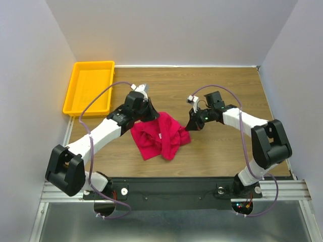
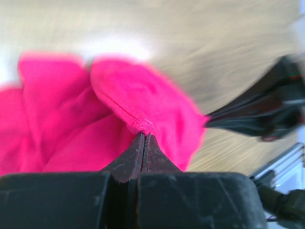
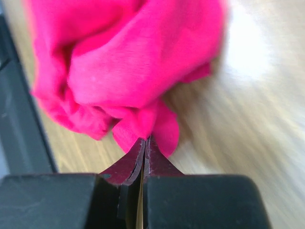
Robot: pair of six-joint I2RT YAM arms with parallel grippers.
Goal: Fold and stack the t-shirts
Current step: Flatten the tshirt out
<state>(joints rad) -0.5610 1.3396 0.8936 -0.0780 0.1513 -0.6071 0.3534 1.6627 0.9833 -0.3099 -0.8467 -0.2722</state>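
My right gripper is to lift the flap (image 1: 185, 137) high and pull the t-shirt open before folding, because the t-shirt lies bunched (image 1: 159, 135) between its stitched hem and small flap.
A crumpled crimson-red t-shirt (image 1: 160, 136) lies bunched in the middle of the wooden table, between both arms. My left gripper (image 1: 150, 114) sits at its upper left edge, shut on a stitched hem of the t-shirt (image 2: 128, 107); the left gripper (image 2: 144, 134) pinches that fold at its tips. My right gripper (image 1: 190, 126) is at the cloth's right edge, shut on a small flap of the t-shirt (image 3: 143, 71); the right gripper (image 3: 146, 139) has fabric bulging just past its tips. A small white label (image 1: 158, 136) shows on the cloth.
A yellow plastic tray (image 1: 75, 98) stands at the table's back left corner. The right arm (image 2: 267, 114) shows dark at the right of the left wrist view. The table's black front rail (image 3: 21, 119) runs beside the cloth.
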